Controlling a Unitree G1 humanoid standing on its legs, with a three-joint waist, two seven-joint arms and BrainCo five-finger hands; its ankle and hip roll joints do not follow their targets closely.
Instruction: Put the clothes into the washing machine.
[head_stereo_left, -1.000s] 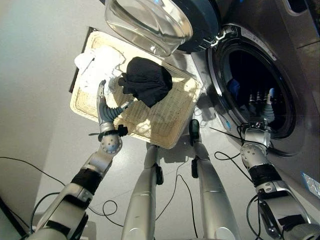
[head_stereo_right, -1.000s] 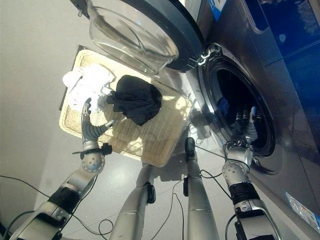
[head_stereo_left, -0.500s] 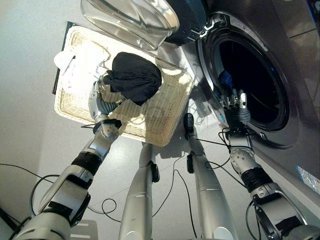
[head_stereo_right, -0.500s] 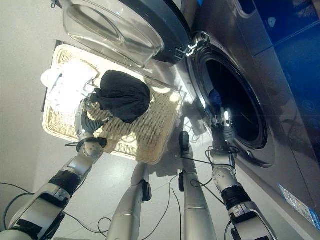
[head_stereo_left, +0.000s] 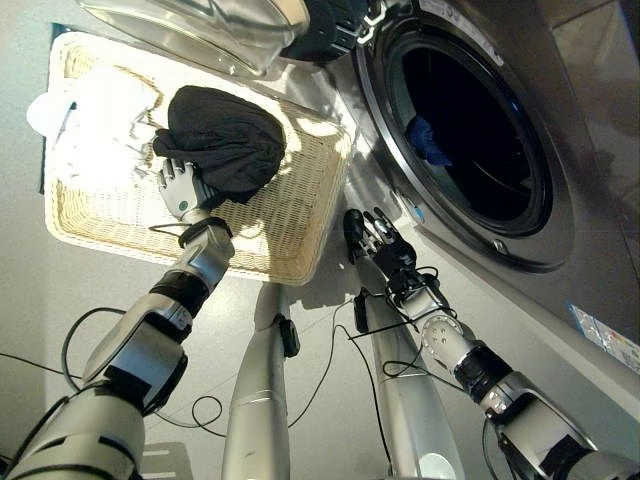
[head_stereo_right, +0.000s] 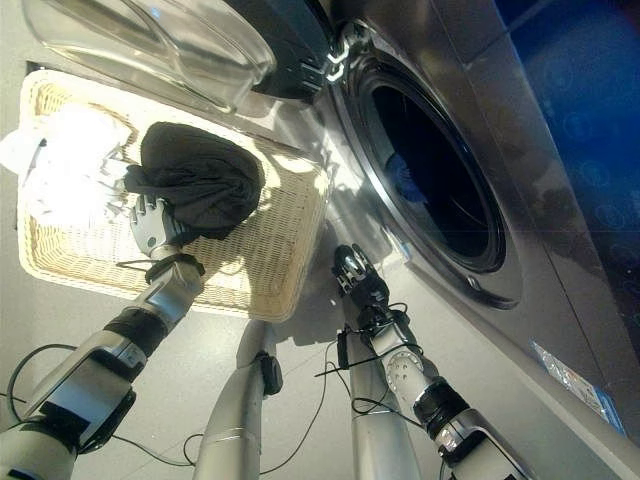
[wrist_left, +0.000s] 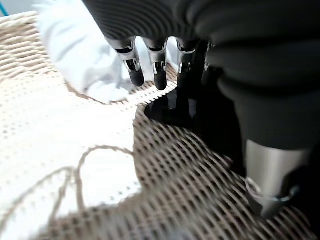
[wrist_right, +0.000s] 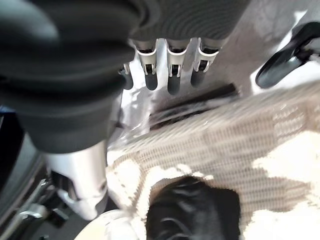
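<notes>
My gripper is about to lift the black garment (head_stereo_left: 225, 143), which will come up alone, as a piece of wicker (wrist_left: 142, 96) shows between it and the white clothes.
A black garment (head_stereo_left: 225, 140) lies bunched in a flat wicker basket (head_stereo_left: 275, 225) on the floor, beside a heap of white clothes (head_stereo_left: 95, 120) at the basket's far left. My left hand (head_stereo_left: 178, 192) rests in the basket at the black garment's near edge, open. Its fingers (wrist_left: 157, 75) reach the dark cloth without curling round it. The washing machine's round opening (head_stereo_left: 470, 120) stands at the right, with a blue garment (head_stereo_left: 425, 138) inside the drum. My right hand (head_stereo_left: 385, 248) hangs open and empty on the floor side of the opening, its fingers (wrist_right: 172, 75) straight.
The washer's open door with its glass bowl (head_stereo_left: 200, 20) overhangs the far side of the basket. The machine's grey front (head_stereo_left: 590, 230) fills the right. Grey floor (head_stereo_left: 60, 300) surrounds the basket's near and left sides.
The camera has shifted. My right hand has come out of the drum opening and dropped in front of the machine. My left hand has moved down to the black garment's edge.
</notes>
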